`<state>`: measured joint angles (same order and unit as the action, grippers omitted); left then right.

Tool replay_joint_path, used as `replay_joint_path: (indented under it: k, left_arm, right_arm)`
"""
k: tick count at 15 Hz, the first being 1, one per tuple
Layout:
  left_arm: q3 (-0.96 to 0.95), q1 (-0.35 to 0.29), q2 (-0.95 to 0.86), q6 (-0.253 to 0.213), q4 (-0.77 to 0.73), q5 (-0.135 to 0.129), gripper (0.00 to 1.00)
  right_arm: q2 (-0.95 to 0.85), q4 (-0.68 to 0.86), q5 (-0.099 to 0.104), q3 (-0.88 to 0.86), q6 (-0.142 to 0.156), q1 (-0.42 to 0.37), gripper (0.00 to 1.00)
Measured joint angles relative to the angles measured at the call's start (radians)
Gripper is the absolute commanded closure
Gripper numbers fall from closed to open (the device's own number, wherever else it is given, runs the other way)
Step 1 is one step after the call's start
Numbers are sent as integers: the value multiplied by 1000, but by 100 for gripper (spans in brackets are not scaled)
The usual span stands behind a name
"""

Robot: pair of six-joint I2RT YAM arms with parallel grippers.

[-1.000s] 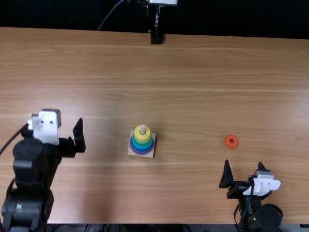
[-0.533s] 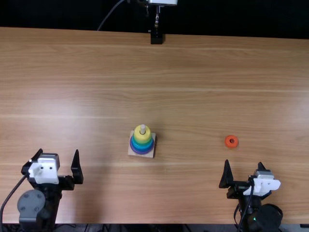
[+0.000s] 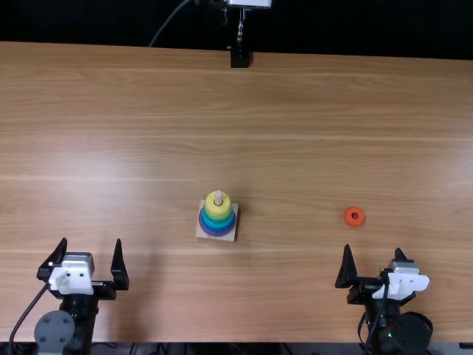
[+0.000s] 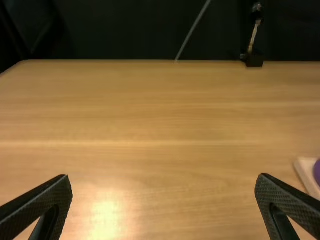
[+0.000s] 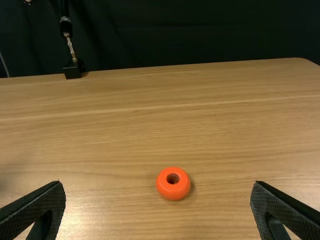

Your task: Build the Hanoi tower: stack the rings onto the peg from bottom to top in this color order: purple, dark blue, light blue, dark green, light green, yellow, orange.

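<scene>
My gripper will lower the orange ring (image 3: 355, 217), and it will slide down and leave the peg's tip in view, since the peg (image 3: 218, 197) stands well above the yellow ring.
In the top view the yellow ring (image 3: 218, 205) is uppermost on the peg (image 3: 218, 197); blue-green rings and the purple ring (image 3: 217, 231) are below it, on a square wooden base (image 3: 228, 236). The orange ring (image 3: 354, 217) lies flat on the table to the right. My left gripper (image 3: 86, 254) stands open near the front left, away from the tower. My right gripper (image 3: 372, 261) is open, nearer the front edge than the orange ring. The left wrist view shows open gripper (image 4: 164, 187) and a corner of the base (image 4: 308, 170). Ahead of the open right gripper (image 5: 155, 187) is the orange ring (image 5: 173, 183).
The wooden table (image 3: 295, 148) stretches between and beyond the arms. At its far edge stands a black mount (image 3: 239, 58) with a metal stem, near a grey cable (image 3: 169, 20) against a dark backdrop.
The left arm has drawn back toward the table's near edge, its gripper remaining open. The right arm, the tower and the orange ring have kept their places.
</scene>
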<state>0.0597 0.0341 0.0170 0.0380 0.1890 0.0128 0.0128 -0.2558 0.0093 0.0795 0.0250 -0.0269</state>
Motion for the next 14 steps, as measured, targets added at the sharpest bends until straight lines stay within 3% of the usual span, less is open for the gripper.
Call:
replay_joint_path:
  k: [9,14]
  left_arm:
    - [42,10,-6,0,171,8,0]
    - [46,-3,-6,1,192,28,0]
  right_arm:
    - [0,0,-1,0,0,0,0]
    - [0,0,-1,0,0,0,0]
